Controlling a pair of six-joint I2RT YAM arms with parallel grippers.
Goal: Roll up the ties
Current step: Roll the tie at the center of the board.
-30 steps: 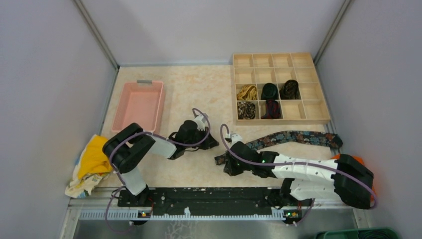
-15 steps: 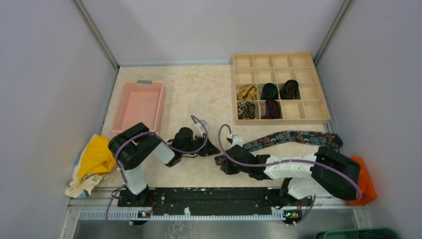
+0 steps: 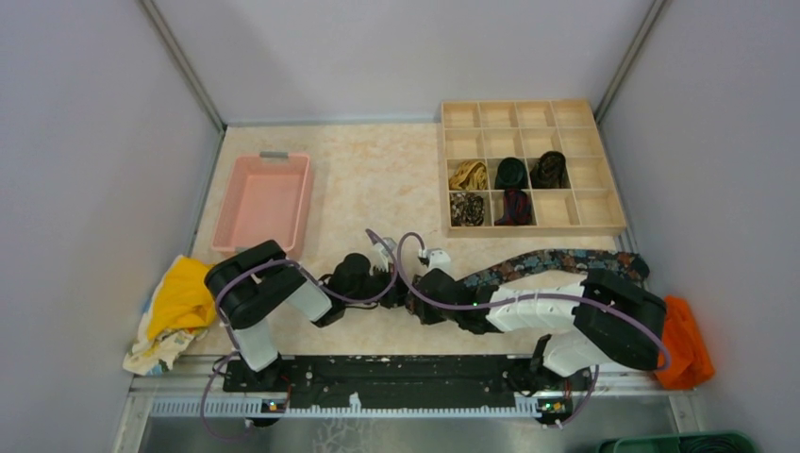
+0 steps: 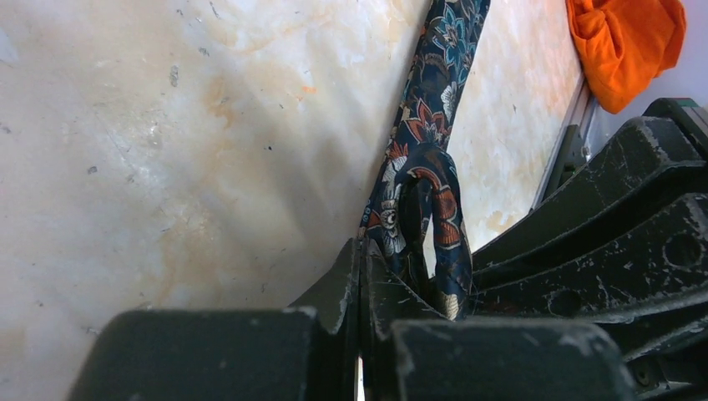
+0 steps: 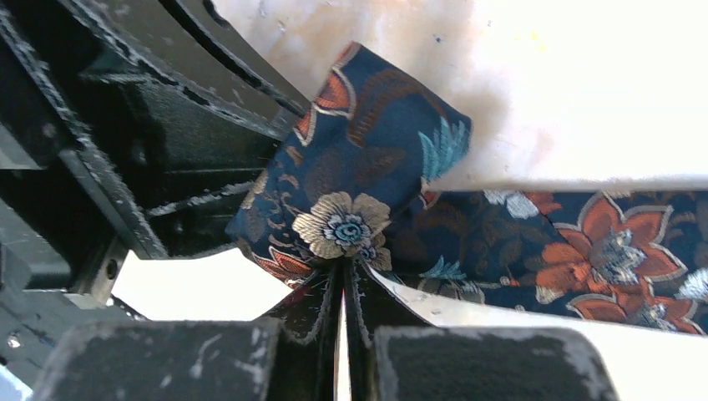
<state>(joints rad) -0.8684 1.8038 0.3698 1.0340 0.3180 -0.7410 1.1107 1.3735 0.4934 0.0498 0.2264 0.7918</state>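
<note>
The tie's folded end (image 5: 376, 125) lies at a slant across the tie in a loose loop (image 4: 427, 205), so my left gripper should lift and move left out of the way while my right gripper puts the tie's folded end down flat.
A long dark floral tie (image 3: 557, 260) lies on the table in front of the wooden box, with its left end folded into a small loop (image 4: 427, 219). My right gripper (image 3: 422, 298) is shut on that folded end (image 5: 367, 167); the fabric bunches at its tips (image 5: 344, 266). My left gripper (image 3: 404, 287) is shut, and its tips (image 4: 361, 251) rest right beside the loop, touching it. I cannot tell if it pinches fabric. Several rolled ties sit in the box: gold (image 3: 468, 176), black-green (image 3: 511, 172) and red-black (image 3: 513, 206).
The wooden compartment box (image 3: 533, 229) stands at the back right. A pink tray (image 3: 262, 200) is at the back left. A yellow cloth (image 3: 181, 302) lies at the left edge and an orange cloth (image 3: 681, 354) at the right edge. The arms' rail runs along the near edge.
My right gripper has pulled the tie's end to the left. My left gripper has moved toward the near edge to meet it, and the two grippers now touch at the fold.
</note>
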